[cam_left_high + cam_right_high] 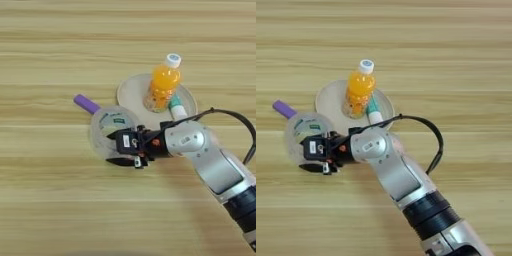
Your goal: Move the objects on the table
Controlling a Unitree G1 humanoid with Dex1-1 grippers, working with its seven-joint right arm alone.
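Observation:
I expect the tape roll (98, 137) to come free and leave the stick in place when I lift, because the purple stick's near end (97, 109) just touches the clear rim.
A clear tape roll (103, 131) with a green-labelled core lies flat on the table (50, 200), left of centre. My right gripper (114, 148) reaches in from the right and stands open over the roll's near right part. One black finger (116, 135) is over the core and the other (120, 161) is just outside the near rim. A purple stick (87, 104) lies just beyond the roll, up and to the left. A teal tube with a white cap (177, 107) rests on the plate behind my wrist.
A beige round plate (131, 90) sits beyond the roll, with an orange juice bottle (164, 82) upright on it. My silver forearm (401, 175) and its black cable (436, 140) cross the table's lower right.

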